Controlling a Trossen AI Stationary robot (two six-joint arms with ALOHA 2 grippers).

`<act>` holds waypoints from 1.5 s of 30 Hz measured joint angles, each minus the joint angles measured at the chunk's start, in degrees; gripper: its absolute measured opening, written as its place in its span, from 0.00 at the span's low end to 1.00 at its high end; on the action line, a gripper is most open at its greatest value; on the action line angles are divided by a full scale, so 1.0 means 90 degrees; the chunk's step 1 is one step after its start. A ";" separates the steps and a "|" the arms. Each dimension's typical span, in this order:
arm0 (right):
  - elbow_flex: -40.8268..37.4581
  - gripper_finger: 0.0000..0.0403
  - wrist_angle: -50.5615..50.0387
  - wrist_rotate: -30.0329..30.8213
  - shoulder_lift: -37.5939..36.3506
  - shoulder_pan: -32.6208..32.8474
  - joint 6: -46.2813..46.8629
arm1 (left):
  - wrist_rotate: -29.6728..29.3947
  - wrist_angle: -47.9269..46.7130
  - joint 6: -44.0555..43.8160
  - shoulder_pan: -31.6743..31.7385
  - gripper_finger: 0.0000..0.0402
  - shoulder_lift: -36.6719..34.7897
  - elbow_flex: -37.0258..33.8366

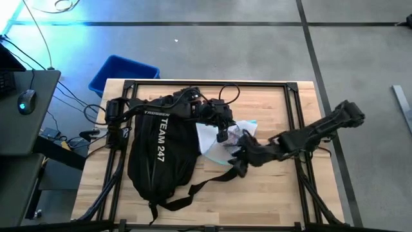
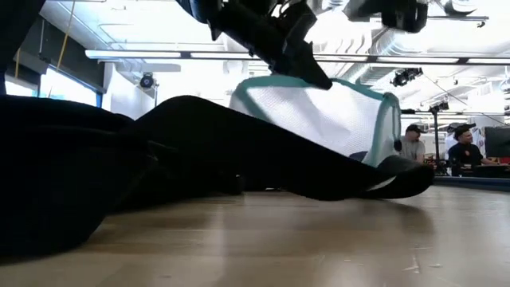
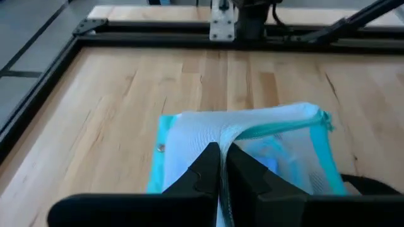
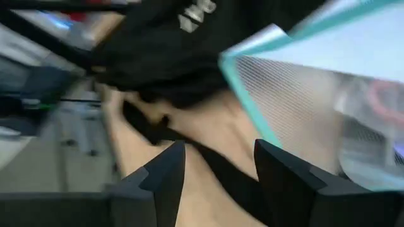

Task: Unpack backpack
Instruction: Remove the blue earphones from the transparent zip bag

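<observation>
The mesh pouch has things inside [image 3: 270, 165] and my right gripper is at its near corner, so next my left gripper steadies the pouch's opening [image 3: 284, 139] while my right gripper reaches in.
The black backpack [image 1: 154, 151] lies flat on the table's left half, its "TEAM 247" side up and its straps [image 1: 193, 192] trailing toward the near edge. It fills the foreground of the low view [image 2: 119, 159]. A white mesh pouch with teal trim [image 1: 219, 143] [image 2: 319, 112] [image 3: 252, 148] sits at the backpack's right side. My left gripper [image 1: 223, 133] [image 3: 221, 161] reaches over the backpack and is shut on the pouch. My right gripper [image 1: 241, 162] [image 4: 218, 167] is open, just right of the pouch's near corner, above a black strap [image 4: 151, 129]. My left gripper pinches the mesh pouch between its two fingers at a raised fold of the mesh beside the teal zipper edge [image 3: 249, 131]. It comes from above and slants down. The pouch stands upright below the fingers [image 2: 307, 68]; the backpack hides its lower edge.
Black frame rails [image 1: 296, 129] run along the table's edges. A blue bin [image 1: 122, 72] sits on the floor past the far-left corner. A desk with a mouse [image 1: 26, 100] stands left of the table. People [image 2: 412, 145] sit in the room behind. Bare wood [image 1: 270, 193] lies near the right.
</observation>
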 joint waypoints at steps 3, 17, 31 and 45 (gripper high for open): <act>-0.0002 0.43 -0.0810 0.0628 0.0400 -0.0206 0.0409 | 0.0160 0.0002 -0.0085 0.0000 0.00 0.0001 0.0000; -0.1160 0.42 -0.2727 0.0990 -0.0285 -0.0333 0.2165 | 0.1117 -0.0254 -0.0504 -0.0426 0.00 0.0004 -0.0005; -0.2817 0.38 0.1470 0.0715 -0.1415 -0.0213 0.1577 | 0.0723 -0.0052 -0.0487 -0.0354 0.00 -0.0011 -0.0005; -0.2820 0.38 0.0105 0.0190 -0.0331 -0.1196 0.3946 | 0.0619 0.0188 -0.0840 -0.0319 0.00 0.0030 -0.0005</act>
